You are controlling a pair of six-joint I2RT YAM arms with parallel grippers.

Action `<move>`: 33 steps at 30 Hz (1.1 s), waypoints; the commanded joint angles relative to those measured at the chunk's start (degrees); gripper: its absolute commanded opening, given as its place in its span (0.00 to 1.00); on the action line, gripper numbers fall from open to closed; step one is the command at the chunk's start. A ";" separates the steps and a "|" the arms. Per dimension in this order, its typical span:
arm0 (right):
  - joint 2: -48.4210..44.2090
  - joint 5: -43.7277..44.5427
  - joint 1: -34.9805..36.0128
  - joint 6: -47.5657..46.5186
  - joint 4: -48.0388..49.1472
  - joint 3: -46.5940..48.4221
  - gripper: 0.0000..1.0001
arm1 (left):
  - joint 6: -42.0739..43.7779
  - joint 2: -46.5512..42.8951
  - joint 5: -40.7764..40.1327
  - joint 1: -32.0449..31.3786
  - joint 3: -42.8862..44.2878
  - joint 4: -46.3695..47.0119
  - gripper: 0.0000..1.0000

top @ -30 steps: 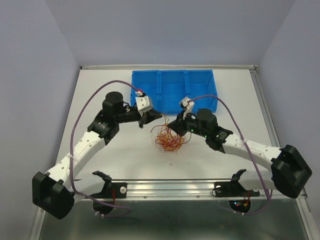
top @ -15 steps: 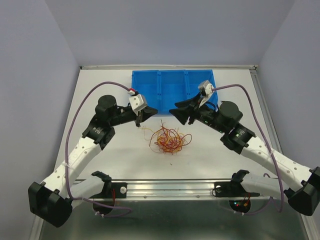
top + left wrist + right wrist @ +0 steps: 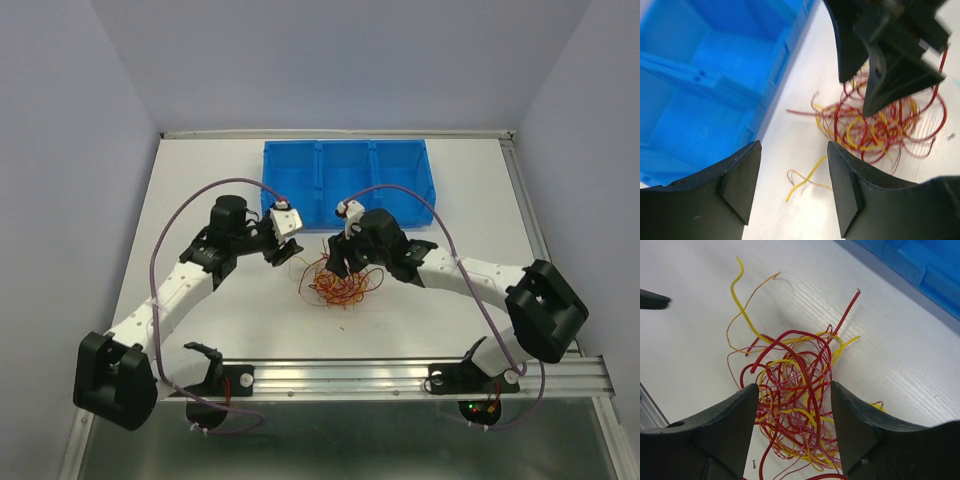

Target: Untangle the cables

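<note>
My gripper will lift the end of the yellow wire (image 3: 810, 176), and the wire will come out in a long piece, because it weaves through the loose red cable loops (image 3: 872, 125).
The cables (image 3: 340, 281) are a loose tangle of dark red, yellow and pink wires on the white table, just in front of the blue bin (image 3: 345, 146). My right gripper (image 3: 341, 266) hangs open right over the cables (image 3: 790, 385), with the knot showing between its fingers (image 3: 735, 412) and nothing pinched. My left gripper (image 3: 283, 251) is open too, to the left of the cables (image 3: 880, 125). Only a stray yellow wire end (image 3: 805, 180) lies on the table between its fingers (image 3: 737, 182).
The blue bin (image 3: 700, 75) has three compartments and stands close behind both grippers. In the left wrist view the right gripper (image 3: 890, 55) looms over the tangle. A metal rail (image 3: 400, 372) runs along the table's near edge.
Both grippers have gone from shut to open. The right arm swung up, then came back down over the tangle. The left gripper stays left of it.
</note>
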 commanded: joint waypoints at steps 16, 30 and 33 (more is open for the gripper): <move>4.79 -0.26 0.67 -4.41 -8.98 8.89 0.60 | 27.85 16.06 4.12 0.57 6.21 -18.81 0.65; 3.04 0.09 0.67 -4.76 -10.92 9.07 0.04 | 24.95 22.48 2.53 -0.83 9.82 -16.79 0.56; 2.77 0.00 0.67 -4.67 -10.83 9.06 0.02 | 24.86 22.83 2.18 -1.01 9.91 -16.52 0.55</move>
